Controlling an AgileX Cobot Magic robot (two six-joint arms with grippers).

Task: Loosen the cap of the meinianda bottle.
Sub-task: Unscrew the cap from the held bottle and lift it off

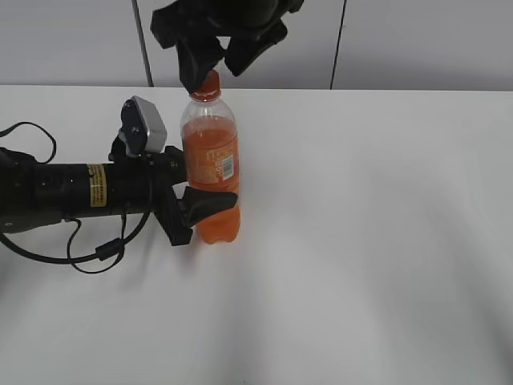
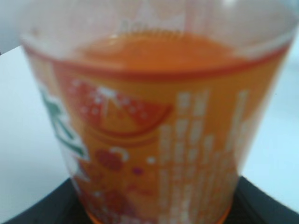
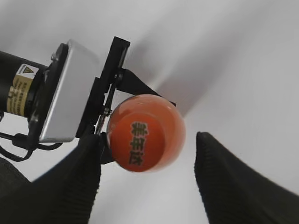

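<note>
I expect the orange cap to turn when I twist it while the bottle stays still, because my left gripper is closed on the lower body of the bottle.
The meinianda bottle stands upright on the white table, filled with orange drink; its label fills the left wrist view. My left gripper is shut on the bottle's lower body from the left. The orange cap sits on top; in the right wrist view it shows dark characters. My right gripper hovers over the cap, open, its two fingers to either side of it. The left finger is close to the cap, the right finger stands apart.
The left arm lies across the table's left side with a looping black cable. A grey wall stands behind the table's far edge. The white table top stretches to the right and front.
</note>
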